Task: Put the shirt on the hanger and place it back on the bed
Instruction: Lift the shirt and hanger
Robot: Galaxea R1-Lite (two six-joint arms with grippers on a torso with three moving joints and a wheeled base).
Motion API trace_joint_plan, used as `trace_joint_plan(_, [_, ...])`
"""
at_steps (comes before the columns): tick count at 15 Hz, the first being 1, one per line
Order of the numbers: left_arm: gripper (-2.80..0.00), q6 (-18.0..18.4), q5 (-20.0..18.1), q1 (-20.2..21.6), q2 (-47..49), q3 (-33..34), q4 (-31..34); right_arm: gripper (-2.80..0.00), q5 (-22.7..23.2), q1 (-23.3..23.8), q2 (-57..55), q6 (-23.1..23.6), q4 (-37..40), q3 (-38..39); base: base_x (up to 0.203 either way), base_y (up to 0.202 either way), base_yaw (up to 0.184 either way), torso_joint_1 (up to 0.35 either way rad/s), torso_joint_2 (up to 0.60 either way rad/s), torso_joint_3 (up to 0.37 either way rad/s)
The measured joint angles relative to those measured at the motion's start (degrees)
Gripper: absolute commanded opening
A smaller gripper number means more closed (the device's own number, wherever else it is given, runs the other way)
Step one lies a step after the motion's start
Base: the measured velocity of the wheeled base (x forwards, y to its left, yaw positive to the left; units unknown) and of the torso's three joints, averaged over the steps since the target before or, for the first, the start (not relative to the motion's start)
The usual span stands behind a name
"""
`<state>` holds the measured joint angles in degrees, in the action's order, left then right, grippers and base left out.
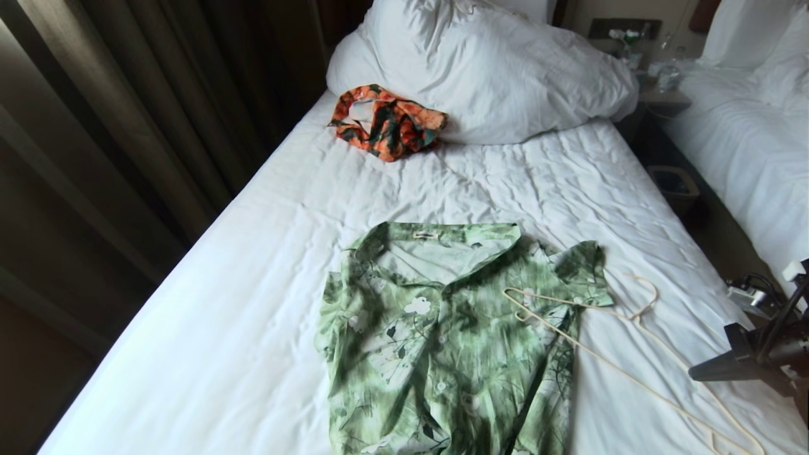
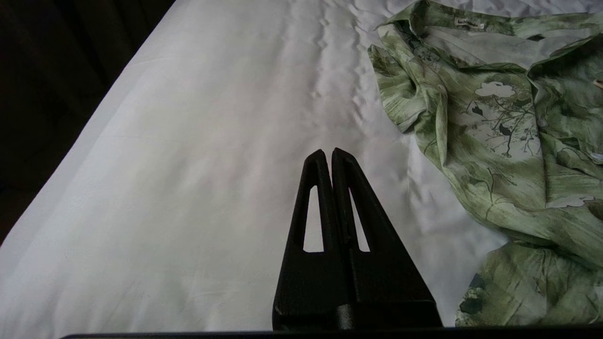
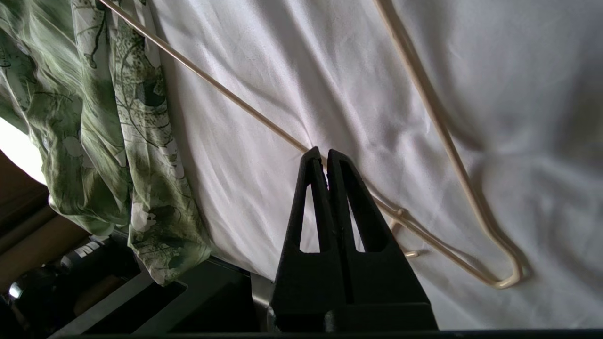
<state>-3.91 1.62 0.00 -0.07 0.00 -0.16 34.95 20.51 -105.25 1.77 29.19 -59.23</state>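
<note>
The hanger's long bar [image 1: 629,378] lies at a slant across the closed fingers of my right gripper, so I should open them, turn and grab the hanger by its sloping side [image 1: 717,395].
The green flower-print shirt [image 1: 442,341] lies flat and collar-up on the bed [image 1: 240,303], its lower part hanging over the near edge. Beside it lies the cream hanger [image 1: 635,314], one end resting on the shirt's chest. My right gripper [image 1: 693,375] comes in from the right edge, shut and holding nothing. In the right wrist view its tips [image 3: 321,151] hover just above the hanger's [image 3: 235,99] long bar, with the shirt's [image 3: 108,141] hem off to one side. My left gripper [image 2: 328,151] is shut over bare sheet, apart from the shirt [image 2: 494,117].
An orange, black and teal garment [image 1: 389,126] sits bunched against the bulky white duvet [image 1: 493,69] at the head. Dark curtains [image 1: 126,126] line the left. A nightstand with bottles [image 1: 663,88], a bin [image 1: 675,186] and a second bed [image 1: 752,145] stand to the right.
</note>
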Motion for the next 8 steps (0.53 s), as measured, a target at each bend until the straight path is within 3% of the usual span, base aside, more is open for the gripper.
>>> trace_joint_plan(3, [-2.8,0.0,0.0,0.0,0.0,0.0,0.0,0.0,2.1,2.8,-0.9,3.1,6.1,-5.4,0.0,0.0,0.0,0.0,0.0,0.0])
trace_joint_plan(6, [-2.8,0.0,0.0,0.0,0.0,0.0,0.0,0.0,4.0,6.5,-2.7,10.7,12.8,-10.2,0.0,0.0,0.0,0.0,0.0,0.0])
trace_joint_plan(8, [-2.8,0.0,0.0,0.0,0.0,0.0,0.0,0.0,8.0,7.7,-4.4,13.6,13.3,-11.5,0.0,0.0,0.0,0.0,0.0,0.0])
